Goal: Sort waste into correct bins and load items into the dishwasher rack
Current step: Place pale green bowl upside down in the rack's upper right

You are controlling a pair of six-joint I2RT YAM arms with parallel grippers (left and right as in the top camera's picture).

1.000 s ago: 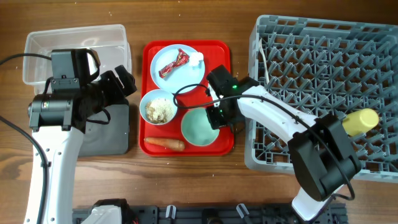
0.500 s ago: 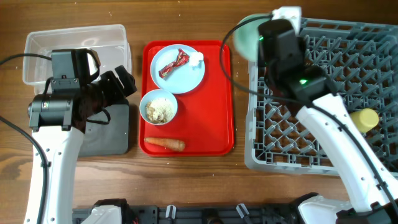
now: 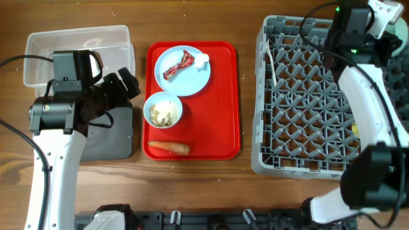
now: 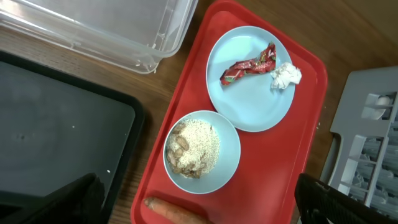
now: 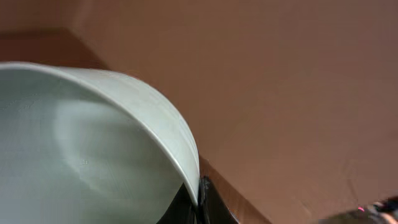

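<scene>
My right gripper has the mint-green bowl (image 3: 401, 37) hanging out by the rack's back corner, so it should pull the bowl inward and set it down on edge among the pegs.
My right gripper (image 3: 382, 20) is shut on the rim of the mint-green bowl (image 3: 396, 27), held in the air above the back right corner of the grey dishwasher rack (image 3: 307, 102). In the right wrist view the bowl (image 5: 81, 143) fills the left side, its edge pinched in the gripper (image 5: 200, 202). A sliver of the yellow cup (image 3: 353, 130) shows in the rack behind that arm. On the red tray (image 3: 220, 121) sit the pale blue plate (image 3: 188, 80) with the red wrapper (image 3: 177, 65) and white scrap (image 3: 203, 60), the small bowl of crumbs (image 3: 163, 110) and the carrot (image 3: 169, 147). My left gripper (image 3: 124, 86) hangs open beside the tray, with the black tray below it.
The clear tub (image 3: 38, 45) stands at the back left and the black tray (image 3: 115, 140) in front of it, partly under my left arm. The rack's raised walls and pegs take up the whole right side. Bare wood runs along the front edge.
My right arm lifted the mint-green bowl off the red tray and swung it right and back, over the rack's far corner. The left arm has not moved.
</scene>
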